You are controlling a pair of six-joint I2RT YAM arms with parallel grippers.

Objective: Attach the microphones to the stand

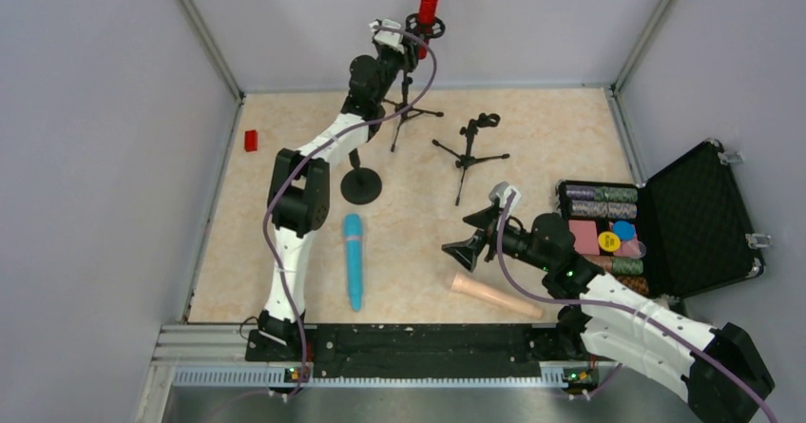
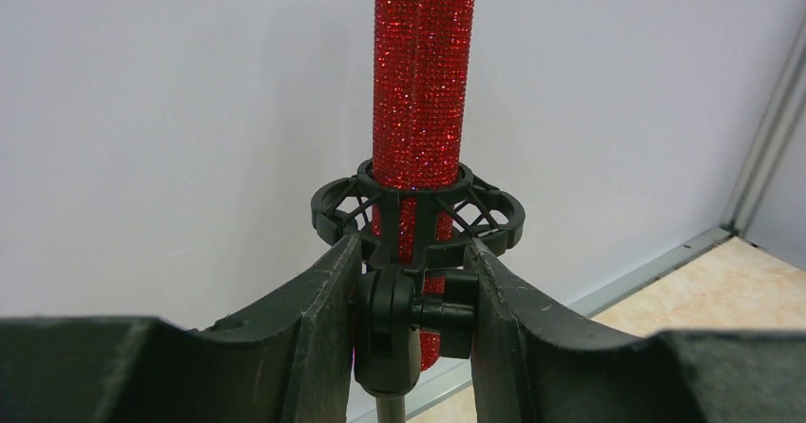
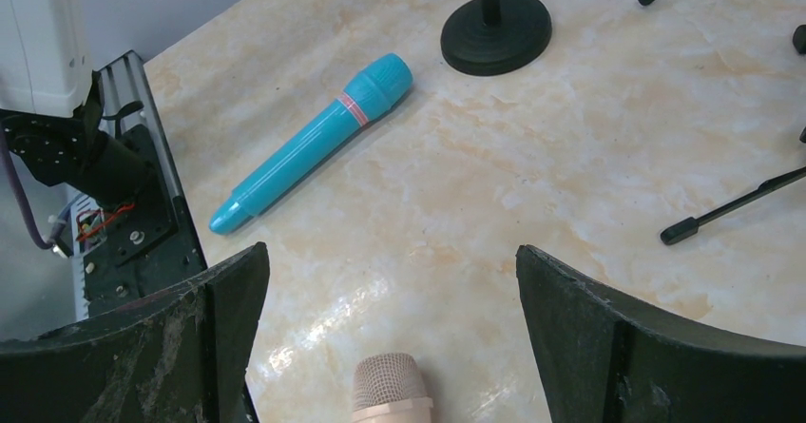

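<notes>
With the red microphone in the holder ring (image 2: 416, 183), my left gripper keeps turning the leaning tripod stand upright until its feet (image 1: 404, 112) rest flat, then releases it.
The glittery red microphone (image 1: 428, 5) with its silver head stands upright in the shock-mount holder of the far tripod stand (image 1: 409, 109). My left gripper (image 1: 399, 41) is at that holder. In the left wrist view the red microphone (image 2: 423, 90) sits in the holder ring (image 2: 418, 209), and my left gripper (image 2: 413, 252) is shut on the stand's swivel joint and knob (image 2: 413, 314) below it. The light-blue microphone (image 1: 354, 261) (image 3: 314, 143) lies on the table. The peach-beige microphone (image 1: 494, 295) lies near the front. My right gripper (image 1: 466, 247) (image 3: 390, 257) is open and empty above its mesh head (image 3: 392, 385).
A second, empty tripod stand (image 1: 470, 152) stands mid-table, its leg (image 3: 732, 204) in the right wrist view. A round-base stand (image 1: 361, 185) (image 3: 494, 33) is near the blue microphone. An open black case of poker chips (image 1: 608, 238) is at the right. A small red block (image 1: 251, 141) lies far left.
</notes>
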